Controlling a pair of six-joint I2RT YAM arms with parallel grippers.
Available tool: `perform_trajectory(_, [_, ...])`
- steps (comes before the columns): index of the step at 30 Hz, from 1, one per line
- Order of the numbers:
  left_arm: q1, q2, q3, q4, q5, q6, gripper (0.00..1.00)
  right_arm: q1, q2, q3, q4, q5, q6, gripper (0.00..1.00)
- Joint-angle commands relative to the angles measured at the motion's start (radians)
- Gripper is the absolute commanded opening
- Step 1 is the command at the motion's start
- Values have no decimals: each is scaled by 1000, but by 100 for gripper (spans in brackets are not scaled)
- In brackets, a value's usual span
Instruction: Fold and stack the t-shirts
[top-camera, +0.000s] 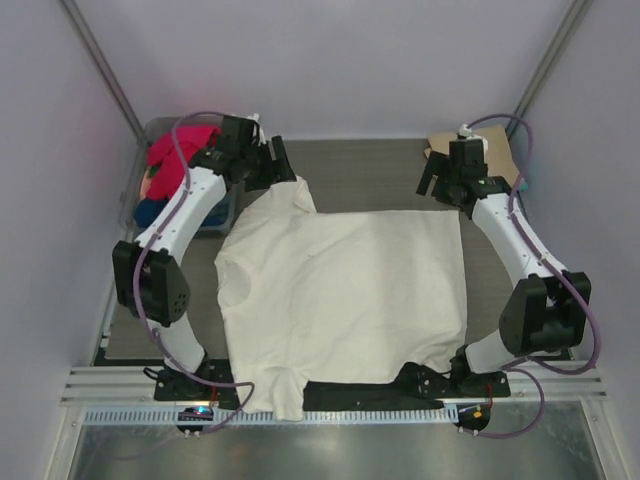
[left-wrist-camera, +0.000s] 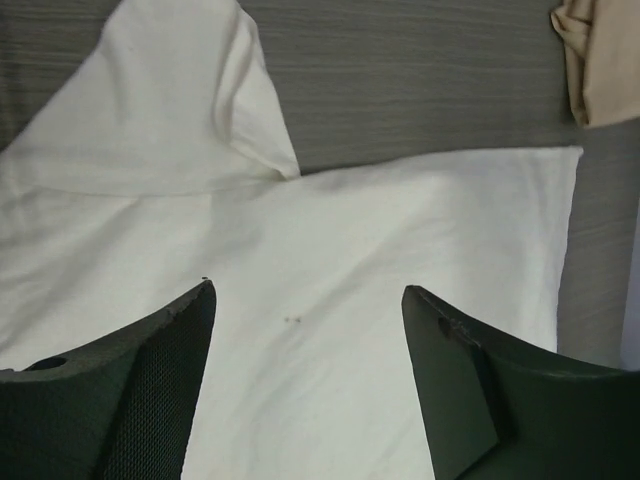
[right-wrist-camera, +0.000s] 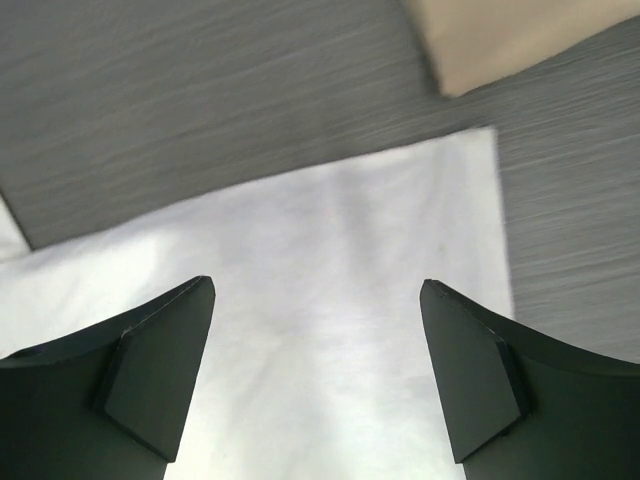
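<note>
The cream-white t-shirt's near edge hangs over the front rail (top-camera: 289, 403), so I'll bring my right gripper to its far edge (top-camera: 398, 214) and help pull the t-shirt inward before folding.
A large cream-white t-shirt (top-camera: 340, 290) lies spread flat in the middle of the table, its near edge hanging over the front rail. My left gripper (top-camera: 280, 165) is open and empty, above the shirt's far left sleeve (left-wrist-camera: 180, 100). In the left wrist view the gripper (left-wrist-camera: 308, 300) hovers over the white cloth (left-wrist-camera: 400, 230). My right gripper (top-camera: 440, 182) is open and empty, above the shirt's far right corner (right-wrist-camera: 440, 190). In the right wrist view the gripper (right-wrist-camera: 318, 290) hovers over the white cloth. A tan-beige shirt (top-camera: 497, 150) lies at the back right.
A grey tub (top-camera: 128, 190) stands at the left edge and holds a red shirt (top-camera: 178, 148) and a blue one (top-camera: 152, 212). A grey mat (top-camera: 370, 170) covers the table. The tan shirt also shows in the left wrist view (left-wrist-camera: 600, 60) and the right wrist view (right-wrist-camera: 490, 35).
</note>
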Motion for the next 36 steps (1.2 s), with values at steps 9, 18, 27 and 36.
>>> perform_trajectory(9, [-55, 220, -63, 144, -82, -25, 65, 103, 111, -53, 53, -179, 9, 88])
perform_trajectory(18, [-54, 418, 139, 147, -139, -70, 61, 117, 8, -108, 61, -238, 9, 88])
perform_trajectory(27, [-55, 497, 182, 152, -130, -108, 44, 117, 2, -85, 56, -237, -14, 88])
perform_trajectory(36, [-69, 498, 198, 175, -123, -126, 11, 115, 0, -87, 58, -226, -20, 88])
